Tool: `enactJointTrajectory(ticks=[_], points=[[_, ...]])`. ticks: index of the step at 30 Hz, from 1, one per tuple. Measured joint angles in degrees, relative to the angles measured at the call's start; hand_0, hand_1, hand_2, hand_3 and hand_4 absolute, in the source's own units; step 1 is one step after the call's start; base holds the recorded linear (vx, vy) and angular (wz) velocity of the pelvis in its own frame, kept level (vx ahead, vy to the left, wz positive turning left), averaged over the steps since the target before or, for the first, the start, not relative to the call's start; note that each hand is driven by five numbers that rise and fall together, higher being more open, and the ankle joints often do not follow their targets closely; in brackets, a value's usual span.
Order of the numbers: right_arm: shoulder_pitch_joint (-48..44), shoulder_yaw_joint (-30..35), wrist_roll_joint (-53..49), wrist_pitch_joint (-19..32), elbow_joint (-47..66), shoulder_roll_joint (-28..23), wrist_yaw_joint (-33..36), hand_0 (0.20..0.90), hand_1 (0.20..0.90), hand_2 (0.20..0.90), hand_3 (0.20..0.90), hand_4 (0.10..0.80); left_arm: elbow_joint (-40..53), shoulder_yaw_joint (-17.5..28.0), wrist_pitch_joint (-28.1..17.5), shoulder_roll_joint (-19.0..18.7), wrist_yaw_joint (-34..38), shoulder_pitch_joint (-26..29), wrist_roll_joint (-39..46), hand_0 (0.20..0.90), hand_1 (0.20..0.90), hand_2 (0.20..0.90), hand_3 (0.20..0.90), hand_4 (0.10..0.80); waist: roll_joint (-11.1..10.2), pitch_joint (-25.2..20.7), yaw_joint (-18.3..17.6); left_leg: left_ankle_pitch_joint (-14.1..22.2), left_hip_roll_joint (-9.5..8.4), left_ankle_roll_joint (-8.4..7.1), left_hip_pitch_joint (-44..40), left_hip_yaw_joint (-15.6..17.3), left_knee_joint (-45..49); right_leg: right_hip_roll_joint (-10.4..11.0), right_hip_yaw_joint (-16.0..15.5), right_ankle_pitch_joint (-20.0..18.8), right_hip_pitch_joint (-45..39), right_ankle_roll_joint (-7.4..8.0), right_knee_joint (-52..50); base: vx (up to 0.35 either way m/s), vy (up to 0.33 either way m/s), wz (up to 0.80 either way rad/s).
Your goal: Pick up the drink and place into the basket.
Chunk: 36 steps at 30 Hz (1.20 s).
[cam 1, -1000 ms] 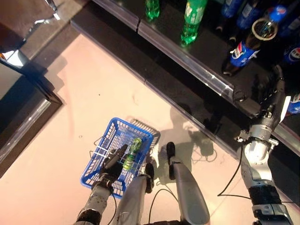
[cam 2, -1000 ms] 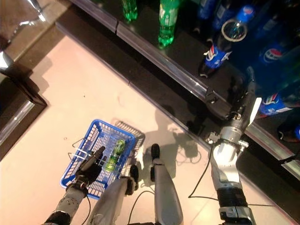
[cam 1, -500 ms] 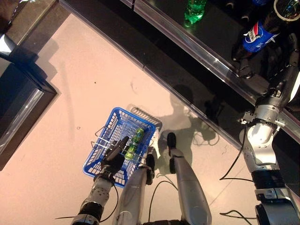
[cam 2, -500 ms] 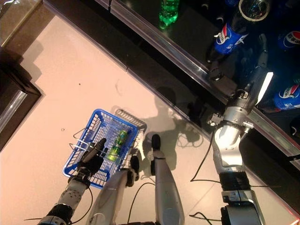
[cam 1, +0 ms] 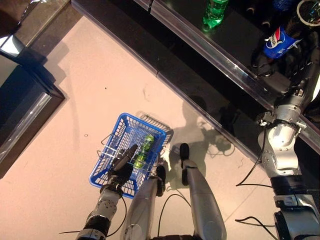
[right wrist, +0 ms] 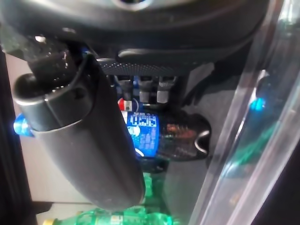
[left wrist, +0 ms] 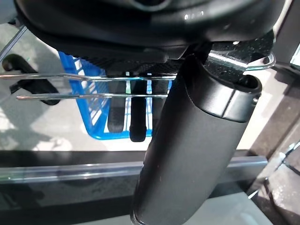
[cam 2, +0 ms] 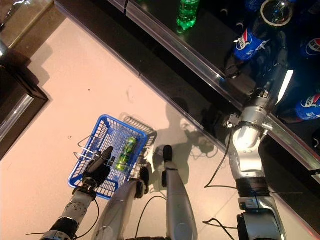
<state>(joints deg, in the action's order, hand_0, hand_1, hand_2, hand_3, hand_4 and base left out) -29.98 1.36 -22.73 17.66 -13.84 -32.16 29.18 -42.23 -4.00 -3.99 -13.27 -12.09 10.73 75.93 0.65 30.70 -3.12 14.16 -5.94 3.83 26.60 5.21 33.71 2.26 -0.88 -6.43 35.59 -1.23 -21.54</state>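
The blue basket [cam 1: 131, 137] will hang upright and keep the green bottle inside when I carry it, because the thin wire handles [cam 1: 111, 148] come together above the basket's middle.
A blue wire basket [cam 1: 144, 123] stands on the pale floor with a green drink bottle [cam 1: 143, 149] lying in it. My left hand [cam 1: 121, 169] rests at the basket's near side with fingers [left wrist: 133, 117] closed around the wire handles [left wrist: 93, 77]. My right hand [cam 1: 296, 75] is up in the dark shelf, open, its fingers [right wrist: 144, 89] reaching toward a cola bottle with a blue label [cam 1: 278, 39] but apart from it. The same bottle [right wrist: 143, 131] lies just beyond the fingertips in the right wrist view.
A long dark shelf with a shiny metal front edge [cam 1: 220, 55] runs across the upper right, holding green bottles [cam 1: 214, 12] and more blue-labelled bottles [cam 2: 307, 105]. A dark cabinet [cam 1: 25, 95] stands at the left.
The whole view has shifted, so the camera moved. My right hand has come somewhat closer to the cola bottle in the shelf. The left hand stays by the basket.
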Motion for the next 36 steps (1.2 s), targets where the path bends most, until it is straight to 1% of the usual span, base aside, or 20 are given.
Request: enactJointTrajectory(ticks=[6, 10, 12, 15, 18, 21, 26, 36], points=[[-2.73, 0.00, -0.55, -0.99, -6.06, -2.56, 1.63, 0.900, 0.900, 0.900, 0.900, 0.800, 0.00, -0.04, 0.04, -0.12, 0.00, 0.15, 0.05, 0.300, 0.300, 0.300, 0.200, 0.100, 0.00, 0.00, 0.62, 0.51, 0.34, 0.04, 0.54, -0.16, 1.67, -0.12, -0.26, 0.14, 0.00, -0.09, -0.81, 0.006, -0.002, 0.00], [-5.10, -0.01, -2.73, -1.04, -10.65, -4.26, 2.18, 0.900, 0.900, 0.900, 0.900, 0.800, 0.00, -0.07, 0.18, -0.34, 0.00, 0.10, 0.39, 0.300, 0.300, 0.300, 0.200, 0.100, 0.00, 0.00, 1.39, 0.81, 0.51, 0.09, 0.95, -0.31, 2.31, -0.14, -0.41, 0.40, 0.29, -0.32, -1.25, 0.000, 0.000, 0.00], [-6.02, -0.03, -3.98, -1.05, -11.10, -4.78, 2.11, 0.900, 0.900, 0.900, 0.900, 0.800, 0.00, -0.11, 0.22, -0.67, 0.02, 0.25, 1.06, 0.300, 0.300, 0.300, 0.200, 0.100, 0.01, 0.01, 1.39, 0.83, 0.56, 0.02, 1.65, -0.62, 2.57, -0.19, -0.40, 0.39, 0.81, -0.32, -1.27, 0.018, -0.007, 0.06], [-7.69, -0.05, -7.26, -1.05, -13.29, -5.03, 0.76, 0.900, 0.900, 0.900, 0.900, 0.800, -0.01, -0.11, 0.33, -0.79, 0.09, 0.30, 1.60, 0.300, 0.300, 0.300, 0.200, 0.100, 0.03, 0.02, 1.56, 0.79, 0.58, -0.19, 1.82, -0.95, 2.81, -0.30, -0.48, 0.35, 0.88, -0.31, -1.28, 0.006, -0.001, 0.02], [-8.39, -0.05, -11.65, -1.08, -14.24, -5.24, -2.90, 0.900, 0.900, 0.900, 0.900, 0.800, -0.01, -0.09, 0.33, -0.81, 0.09, 0.50, 2.03, 0.300, 0.300, 0.300, 0.200, 0.100, 0.07, 0.04, 1.63, 0.76, 0.66, -0.39, 1.97, -0.97, 3.16, -0.31, -0.55, 0.31, 0.88, -0.28, -1.38, 0.000, 0.000, 0.00], [-8.57, -0.08, -13.48, -1.70, -14.62, -5.24, -6.08, 0.900, 0.900, 0.900, 0.900, 0.800, -0.01, -0.09, 0.49, -0.81, 0.09, 0.60, 2.03, 0.300, 0.300, 0.300, 0.200, 0.100, 0.08, 0.05, 2.06, 0.80, 0.62, -0.42, 2.03, -0.95, 3.43, -0.30, -0.55, 0.36, 0.88, -0.35, -1.52, 0.000, 0.000, 0.00], [-9.22, -0.27, -13.81, -2.76, -14.98, -5.54, -9.33, 0.900, 0.900, 0.900, 0.900, 0.800, -0.01, -0.14, 0.94, -0.81, 0.09, 0.51, 2.02, 0.300, 0.300, 0.300, 0.200, 0.100, 0.08, 0.05, 3.23, 0.82, 0.48, -0.40, 2.05, -0.99, 3.82, -0.29, -0.56, 0.20, 0.87, -0.13, -1.85, 0.006, 0.000, 0.00], [-9.99, -0.33, -15.51, -3.45, -15.38, -6.33, -12.43, 0.900, 0.900, 0.900, 0.900, 0.800, -0.01, -0.12, 1.00, -0.88, 0.09, 0.58, 2.03, 0.300, 0.300, 0.300, 0.200, 0.100, 0.07, 0.05, 3.14, 0.98, 0.43, -0.14, 2.42, -1.09, 5.28, -0.26, -0.49, 0.34, 0.82, -0.34, -2.81, 0.000, 0.000, 0.00]])
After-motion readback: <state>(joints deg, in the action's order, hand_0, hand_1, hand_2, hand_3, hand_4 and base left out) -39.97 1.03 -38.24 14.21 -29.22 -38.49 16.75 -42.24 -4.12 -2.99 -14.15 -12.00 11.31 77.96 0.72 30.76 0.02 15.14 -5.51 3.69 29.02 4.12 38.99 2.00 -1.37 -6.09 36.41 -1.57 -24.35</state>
